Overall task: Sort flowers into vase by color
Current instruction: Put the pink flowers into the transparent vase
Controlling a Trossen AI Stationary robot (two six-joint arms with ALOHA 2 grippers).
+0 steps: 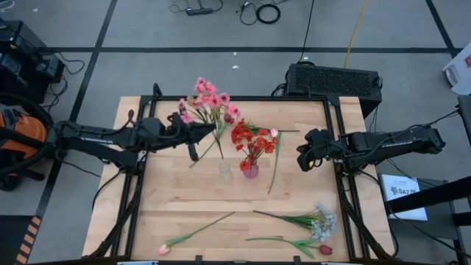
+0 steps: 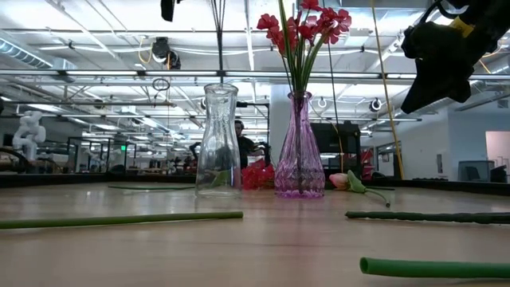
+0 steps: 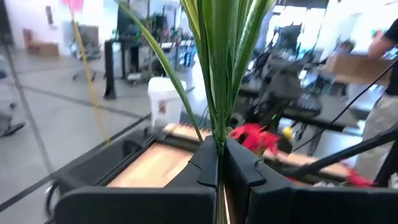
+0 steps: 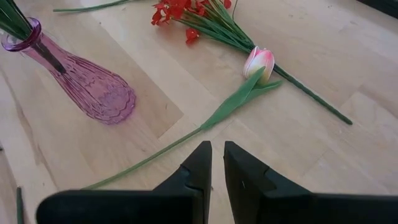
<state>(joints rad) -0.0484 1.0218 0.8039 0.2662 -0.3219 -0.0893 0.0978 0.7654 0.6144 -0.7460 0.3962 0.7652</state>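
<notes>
The pink spray's stem ends [image 2: 221,70] are hanging upright over the clear vase's opening [image 2: 221,88]. My left gripper should go on moving down until they stand inside, and then let go.
My left gripper [image 1: 197,135] [image 3: 219,155] is shut on a pink flower spray [image 1: 210,99], raised over the table's left centre. A clear vase [image 1: 225,172] [image 2: 219,139] stands empty beside a pink vase [image 1: 251,171] [image 2: 300,143] that holds red flowers [image 1: 255,143] [image 2: 307,24]. My right gripper [image 1: 303,158] [image 4: 217,155] hovers right of the vases, its fingers nearly together and nothing between them. A pink tulip [image 4: 259,61] [image 1: 274,133] lies on the wood below it, next to a red spray [image 4: 186,12]. My left gripper pinches the pink spray's bundled green stems [image 3: 219,127] between its two fingers, well below the blooms. The fingers come in level from the table's left and lie across the stems. The spray is lifted clear, roughly upright with blooms up, and its lower stem [image 2: 219,40] hangs below the fingers.
Near the front edge lie a pink tulip [image 1: 163,249] on a long stem, a white-blue spray [image 1: 322,221] and a red tulip [image 1: 324,250]. Loose stems [image 2: 119,219] cross the near table in the low view. A black box [image 1: 335,79] stands behind the far edge.
</notes>
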